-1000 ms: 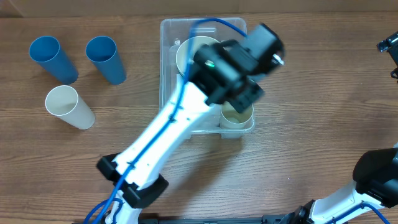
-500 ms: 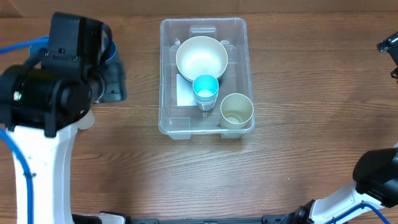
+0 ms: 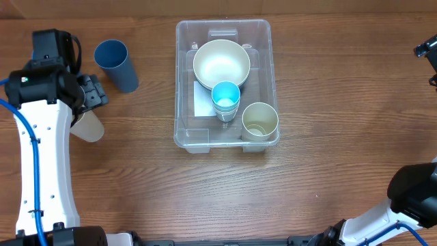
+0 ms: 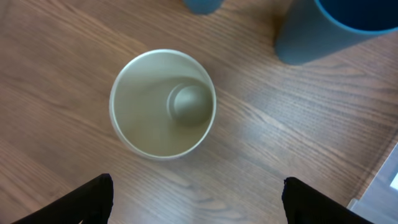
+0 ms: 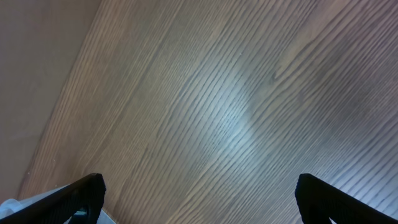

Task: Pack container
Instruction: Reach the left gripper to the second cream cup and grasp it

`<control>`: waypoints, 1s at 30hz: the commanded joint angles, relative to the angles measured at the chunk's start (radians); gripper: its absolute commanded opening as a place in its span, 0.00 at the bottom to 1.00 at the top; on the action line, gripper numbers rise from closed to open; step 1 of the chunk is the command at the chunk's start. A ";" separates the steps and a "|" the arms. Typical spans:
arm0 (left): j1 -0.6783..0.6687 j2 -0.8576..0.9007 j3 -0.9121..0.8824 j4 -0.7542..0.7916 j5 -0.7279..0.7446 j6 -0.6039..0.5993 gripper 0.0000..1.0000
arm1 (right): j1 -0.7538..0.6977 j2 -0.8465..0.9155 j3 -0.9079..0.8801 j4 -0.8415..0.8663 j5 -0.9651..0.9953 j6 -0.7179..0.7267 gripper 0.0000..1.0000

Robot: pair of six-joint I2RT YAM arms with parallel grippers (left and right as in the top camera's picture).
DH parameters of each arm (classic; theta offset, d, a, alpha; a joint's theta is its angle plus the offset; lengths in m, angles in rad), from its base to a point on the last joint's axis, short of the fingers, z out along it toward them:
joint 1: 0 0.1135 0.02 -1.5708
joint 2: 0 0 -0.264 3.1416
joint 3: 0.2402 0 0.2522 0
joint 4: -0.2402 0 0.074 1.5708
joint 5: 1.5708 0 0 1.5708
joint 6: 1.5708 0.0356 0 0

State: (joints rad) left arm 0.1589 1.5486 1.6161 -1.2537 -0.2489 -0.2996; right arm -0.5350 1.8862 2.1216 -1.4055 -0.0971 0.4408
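I should keep moving down until my fingers straddle the white cup's rim, as the cup's opening faces my left gripper with clear wood beside that rim.
The clear container stands at the table's middle. It holds a white bowl, a blue cup and a cream cup, with the white label under them. My left gripper is open and empty, hovering over a white cup on the table to the left; in the overhead view the gripper covers most of that cup. A blue cup stands just beside it. My right gripper is open and empty over bare wood.
Two blue cups show past the white cup in the left wrist view, one large at top right and one at the top edge. A black part of the right arm sits at the far right edge.
My left arm has swung from over the container to the far left, above the loose cups. The blue cup now sits uncovered in the container. The right arm has not moved.
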 commanded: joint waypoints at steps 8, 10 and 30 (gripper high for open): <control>0.006 0.002 -0.181 0.277 0.032 0.098 0.86 | 0.001 -0.004 0.023 0.004 0.006 0.002 1.00; 0.006 0.004 -0.218 0.322 0.028 0.105 0.86 | 0.001 -0.004 0.023 0.004 0.006 0.002 1.00; 0.060 0.153 -0.265 0.317 0.121 0.080 0.04 | 0.001 -0.004 0.023 0.004 0.006 0.002 1.00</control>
State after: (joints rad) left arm 0.2169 1.7187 1.3476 -0.9234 -0.1913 -0.2073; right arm -0.5350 1.8862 2.1216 -1.4059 -0.0963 0.4404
